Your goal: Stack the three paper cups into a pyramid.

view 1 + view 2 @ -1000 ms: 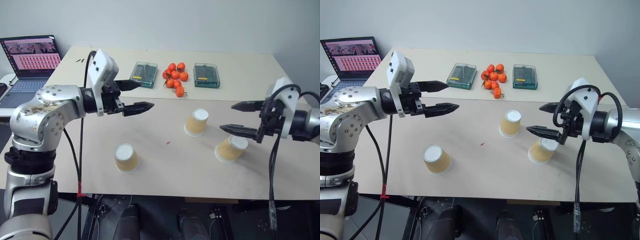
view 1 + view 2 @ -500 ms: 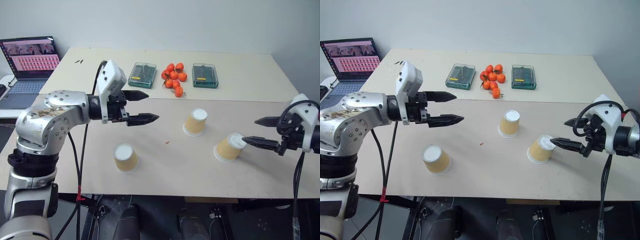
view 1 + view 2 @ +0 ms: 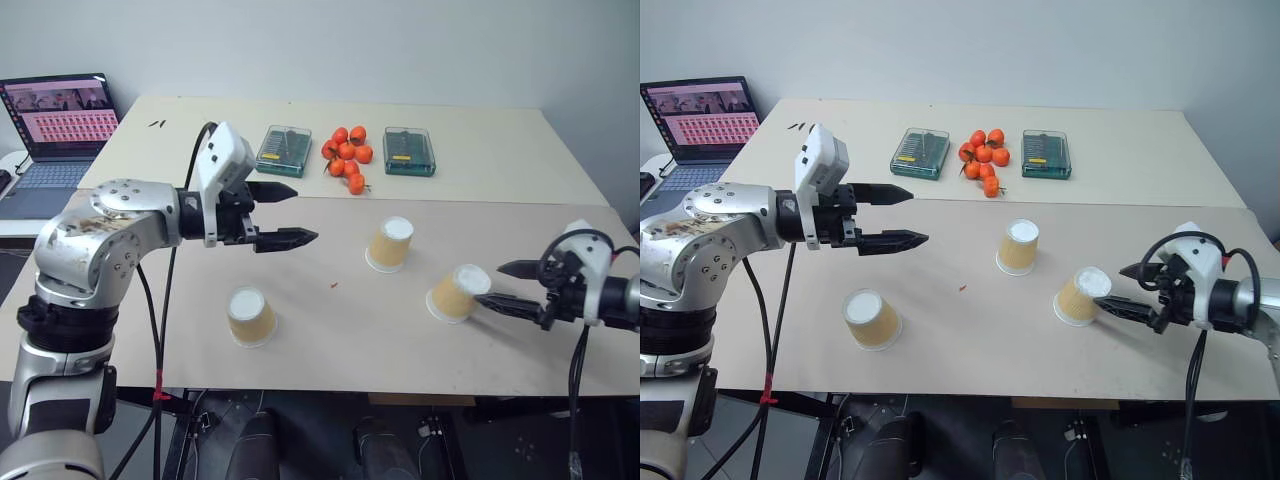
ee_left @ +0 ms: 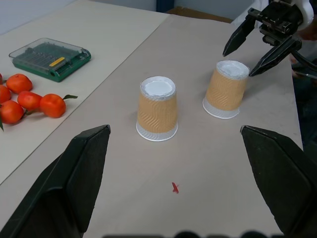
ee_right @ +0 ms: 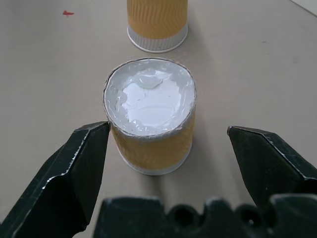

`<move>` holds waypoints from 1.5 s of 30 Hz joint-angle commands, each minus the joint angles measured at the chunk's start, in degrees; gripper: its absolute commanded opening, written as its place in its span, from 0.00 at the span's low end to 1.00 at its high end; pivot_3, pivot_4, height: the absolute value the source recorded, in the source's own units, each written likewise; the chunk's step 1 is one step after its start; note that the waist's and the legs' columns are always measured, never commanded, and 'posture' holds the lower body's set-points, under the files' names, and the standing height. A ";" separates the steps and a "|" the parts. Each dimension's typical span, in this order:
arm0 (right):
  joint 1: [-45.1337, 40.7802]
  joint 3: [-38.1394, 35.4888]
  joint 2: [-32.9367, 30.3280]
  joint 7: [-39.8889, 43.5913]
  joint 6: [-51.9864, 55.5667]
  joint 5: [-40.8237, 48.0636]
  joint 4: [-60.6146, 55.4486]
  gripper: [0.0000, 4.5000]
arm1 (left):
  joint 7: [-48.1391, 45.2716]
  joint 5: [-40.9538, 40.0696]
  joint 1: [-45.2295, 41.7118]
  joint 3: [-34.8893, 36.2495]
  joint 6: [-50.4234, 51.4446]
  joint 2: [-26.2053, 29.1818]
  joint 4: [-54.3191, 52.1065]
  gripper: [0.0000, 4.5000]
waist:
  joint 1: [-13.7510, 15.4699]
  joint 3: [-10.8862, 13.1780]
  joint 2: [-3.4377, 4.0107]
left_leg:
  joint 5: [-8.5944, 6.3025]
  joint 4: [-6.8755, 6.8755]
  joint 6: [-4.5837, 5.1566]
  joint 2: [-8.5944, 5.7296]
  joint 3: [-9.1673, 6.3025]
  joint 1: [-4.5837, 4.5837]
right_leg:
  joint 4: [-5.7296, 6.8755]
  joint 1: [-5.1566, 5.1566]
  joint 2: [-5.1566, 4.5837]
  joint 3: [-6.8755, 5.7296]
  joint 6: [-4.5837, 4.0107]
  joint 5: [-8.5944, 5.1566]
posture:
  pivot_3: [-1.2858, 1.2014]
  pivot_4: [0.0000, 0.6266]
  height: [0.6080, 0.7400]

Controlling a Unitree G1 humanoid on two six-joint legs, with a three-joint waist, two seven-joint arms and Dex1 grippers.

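Observation:
The closed white base (image 3: 471, 279) braces the top of the paper cup (image 3: 452, 298) by the robot's right gripper, so the cup will stay round when the robot carries it.
Three paper cups stand upside down on the table: one at the front left (image 3: 252, 316), one in the middle (image 3: 390, 243), one to the right (image 3: 458, 292). My right gripper (image 3: 494, 284) is open, low over the table just right of the right cup (image 5: 151, 119). Its fingers (image 5: 74, 173) flank the near side of that cup, and one tip is very close to the cup's upturned base. My left gripper (image 3: 303, 213) is open and empty, held in the air left of the middle cup (image 4: 157, 109).
Along the back of the table lie two green cases (image 3: 285, 148) (image 3: 410, 150) with a cluster of small orange fruits (image 3: 347, 157) between them. An open laptop (image 3: 55, 125) sits on a side table at far left. A red speck (image 3: 334, 285) marks the tabletop.
My right gripper has come down and moved right, from above the right cup to level with it, still open. The left arm has moved a little down and to the right. The cups have kept their places.

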 commanded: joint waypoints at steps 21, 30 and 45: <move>-10.51 5.32 0.74 -0.21 -0.09 -3.60 -0.72 0.63 | 1.23 -0.20 0.87 2.76 0.21 3.13 -2.90 1.00 | 0.22 0.00 0.00 | 0.00 -0.01 0.00 -0.01 0.00 -0.02 | -0.01 -0.01 -0.01 -0.01 0.01 0.00 | 0.52 0.24 0.94; -26.28 12.51 1.67 1.67 9.55 2.17 -11.82 0.63 | 0.05 0.44 1.65 1.98 -1.66 2.86 -1.56 1.00 | -0.23 0.01 0.02 | 0.00 -0.09 -0.01 0.02 0.00 0.02 | 0.00 -0.03 0.01 -0.01 -0.01 -0.01 | 0.52 0.24 0.94; -36.75 31.07 13.43 2.61 6.98 -3.66 -6.74 0.63 | -5.77 -0.66 10.24 7.94 -3.07 11.27 -4.85 1.00 | 0.15 -0.02 -0.04 | 0.00 -0.08 -0.01 0.03 -0.07 -0.38 | 0.00 -0.38 -0.01 -0.17 -0.08 -0.02 | 0.52 0.24 0.94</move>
